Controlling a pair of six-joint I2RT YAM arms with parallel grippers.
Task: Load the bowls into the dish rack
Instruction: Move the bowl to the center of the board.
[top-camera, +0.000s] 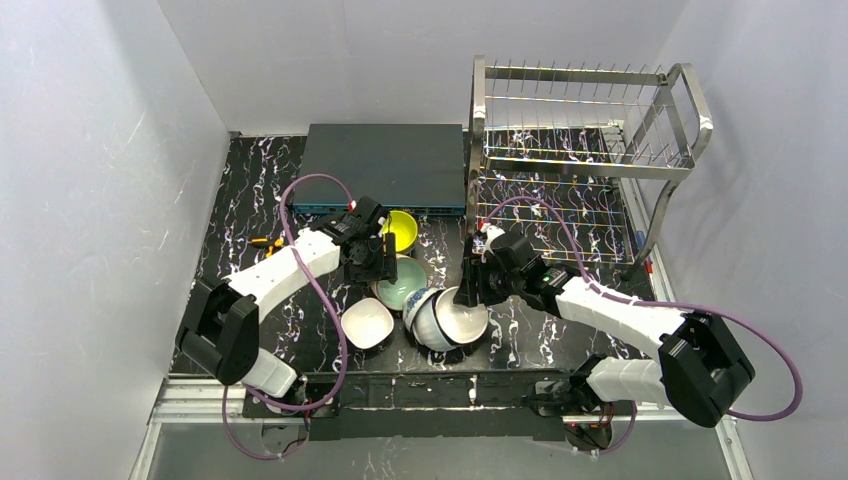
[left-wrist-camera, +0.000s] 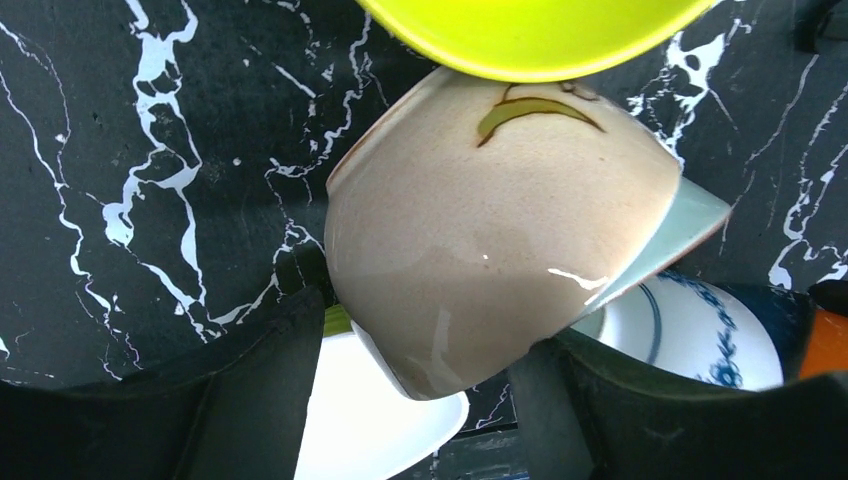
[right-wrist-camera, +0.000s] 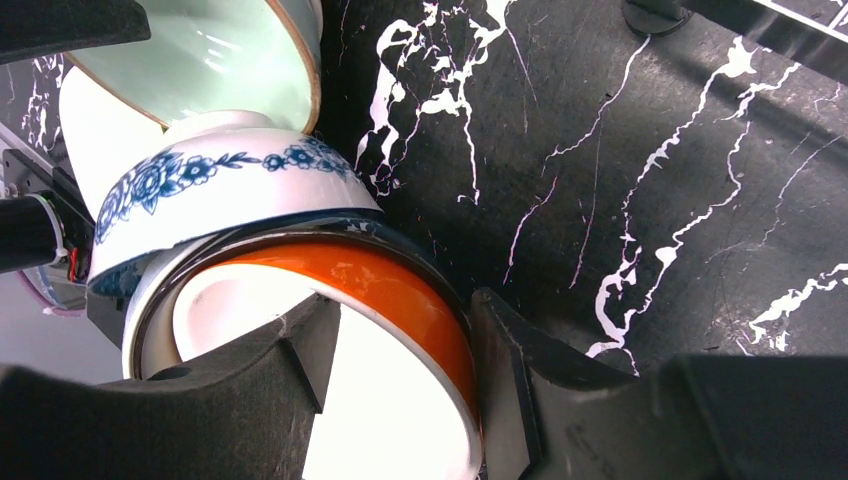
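The tan-brown bowl is crowding the blue-patterned bowl. Next, my left gripper moves the tan-brown bowl out of the way first, then grabs the blue-patterned bowl's rim (top-camera: 416, 305).
Several bowls cluster at the table's middle. A tan-brown bowl (left-wrist-camera: 480, 230) with a pale green inside (top-camera: 405, 280) lies tilted between the jaws of my left gripper (left-wrist-camera: 420, 330). The jaws are open: the right finger (left-wrist-camera: 600, 400) touches the bowl and a gap shows at the left finger. My right gripper (right-wrist-camera: 405, 305) straddles the rim of an orange bowl (right-wrist-camera: 390, 285), one finger inside and one outside, not shut on its wall. A blue-patterned bowl (right-wrist-camera: 220, 185) leans on the orange one. A yellow-green bowl (top-camera: 403, 230) and a white bowl (top-camera: 367, 322) sit nearby. The dish rack (top-camera: 585, 150) stands at the back right.
A flat dark grey-blue box (top-camera: 385, 165) lies at the back, left of the rack. A small yellow-handled object (top-camera: 262, 242) rests near the left arm. White walls close in both sides.
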